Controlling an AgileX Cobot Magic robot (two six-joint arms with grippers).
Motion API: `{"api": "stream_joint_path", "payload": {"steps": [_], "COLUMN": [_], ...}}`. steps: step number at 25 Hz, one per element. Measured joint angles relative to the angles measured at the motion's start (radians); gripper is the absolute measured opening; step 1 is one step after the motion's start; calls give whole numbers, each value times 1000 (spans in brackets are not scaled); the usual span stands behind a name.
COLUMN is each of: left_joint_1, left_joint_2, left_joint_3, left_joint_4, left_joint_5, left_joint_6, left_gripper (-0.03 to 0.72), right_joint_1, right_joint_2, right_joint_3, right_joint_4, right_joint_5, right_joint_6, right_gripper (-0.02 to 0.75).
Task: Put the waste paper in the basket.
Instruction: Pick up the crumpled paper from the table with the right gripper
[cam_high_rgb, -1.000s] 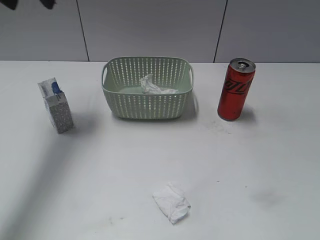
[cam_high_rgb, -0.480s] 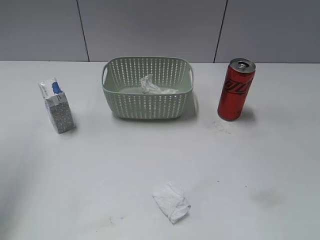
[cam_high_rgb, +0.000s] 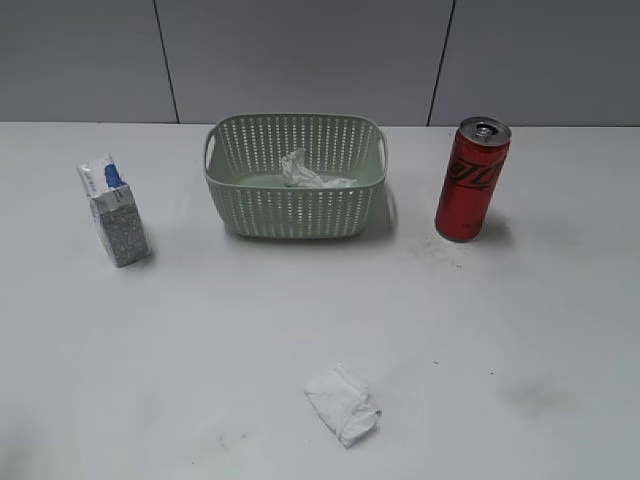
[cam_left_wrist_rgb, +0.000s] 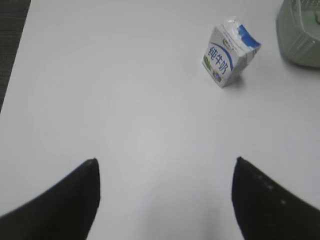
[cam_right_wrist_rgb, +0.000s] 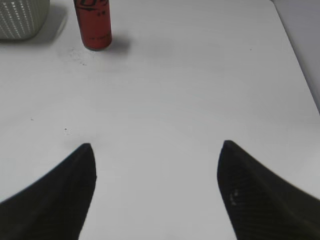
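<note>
The creased folds (cam_high_rgb: 352, 396) are pressed close together. The white wad of waste paper (cam_high_rgb: 344, 405) will therefore stay bunched up when I lift it to the basket.
The pale green basket (cam_high_rgb: 295, 195) stands at the back middle of the table, with crumpled white waste paper (cam_high_rgb: 310, 172) inside it. Another white wad of waste paper (cam_high_rgb: 343, 404) lies on the table near the front middle. No other wad shows. Neither gripper shows in the exterior view. My left gripper (cam_left_wrist_rgb: 165, 162) is open and empty over bare table, with the basket's corner (cam_left_wrist_rgb: 300, 37) at the far right of its view. My right gripper (cam_right_wrist_rgb: 156, 146) is open and empty over bare table, with the basket's corner (cam_right_wrist_rgb: 22, 20) at top left.
A white-and-blue speckled carton (cam_high_rgb: 113, 209) stands left of the basket; it also shows in the left wrist view (cam_left_wrist_rgb: 229, 51). A red can (cam_high_rgb: 471, 180) stands right of the basket, also in the right wrist view (cam_right_wrist_rgb: 93, 24). The table's right edge (cam_right_wrist_rgb: 300, 60) is near.
A dark arm part at the top left corner and its shadow on the left of the table have gone from the exterior view. The objects have not moved.
</note>
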Motion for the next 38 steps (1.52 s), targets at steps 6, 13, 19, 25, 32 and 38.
{"api": "stream_joint_path", "payload": {"steps": [6, 13, 19, 25, 32, 38], "left_joint_1": [0, 0, 0, 0, -55, -93], "left_joint_2": [-259, -503, -631, -711, -743, -743], "left_joint_3": [219, 339, 346, 363, 367, 375], "left_joint_4": [-4, -46, -47, -36, -35, -35], "left_joint_5": [-69, -134, -144, -72, -60, -57], "left_joint_6": [1, 0, 0, -11, -16, -16], "left_gripper": [595, 593, 592, 592, 592, 592], "right_joint_1": [0, 0, 0, 0, 0, 38], "right_joint_2": [122, 238, 244, 283, 413, 506], "right_joint_3": [0, -1, -3, -14, -19, -25], "right_joint_4": [0, 1, 17, 34, 164, 208], "right_joint_5": [-5, -7, -12, -33, -118, -130], "right_joint_6": [-2, -6, -8, -20, -67, -88], "right_gripper": [572, 572, 572, 572, 572, 572]}}
